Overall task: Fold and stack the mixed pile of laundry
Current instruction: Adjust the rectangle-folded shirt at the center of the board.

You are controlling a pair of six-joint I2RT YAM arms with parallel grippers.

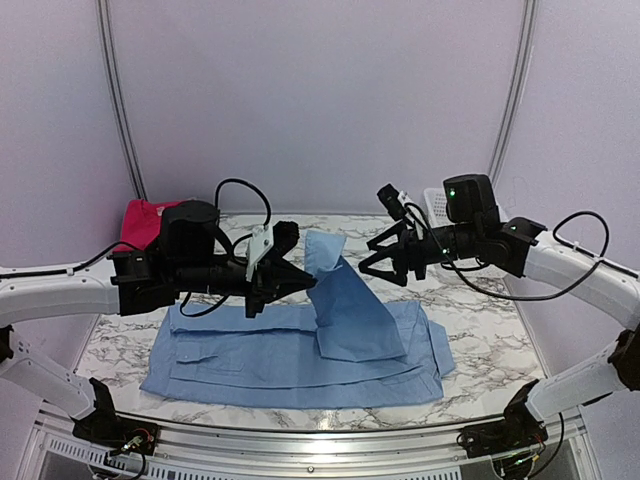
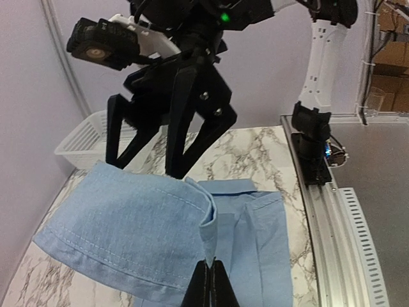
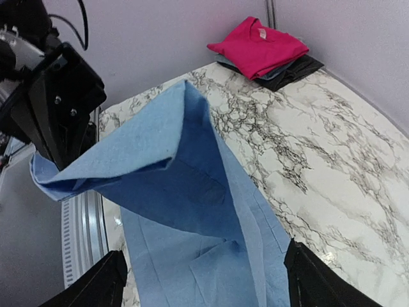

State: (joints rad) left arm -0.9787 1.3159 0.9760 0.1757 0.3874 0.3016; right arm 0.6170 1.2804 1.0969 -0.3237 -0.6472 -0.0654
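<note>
The flap's loose end bends over above the left gripper, so the robot's right gripper should hold the flap's near side while the left gripper takes it again.
A light blue collared shirt lies spread flat on the marble table. My left gripper is shut on a fold of its fabric and holds a flap of it up above the table. My right gripper is open and empty, hovering just right of the raised flap; its spread fingers show above the cloth in the left wrist view. In the right wrist view the blue shirt lies between my open jaws. A bright pink-red T-shirt lies folded on a dark garment at the far left corner.
A white slatted basket stands at the back right, also in the left wrist view. The metal rail runs along the table's near edge. Curtain walls close in the back and sides.
</note>
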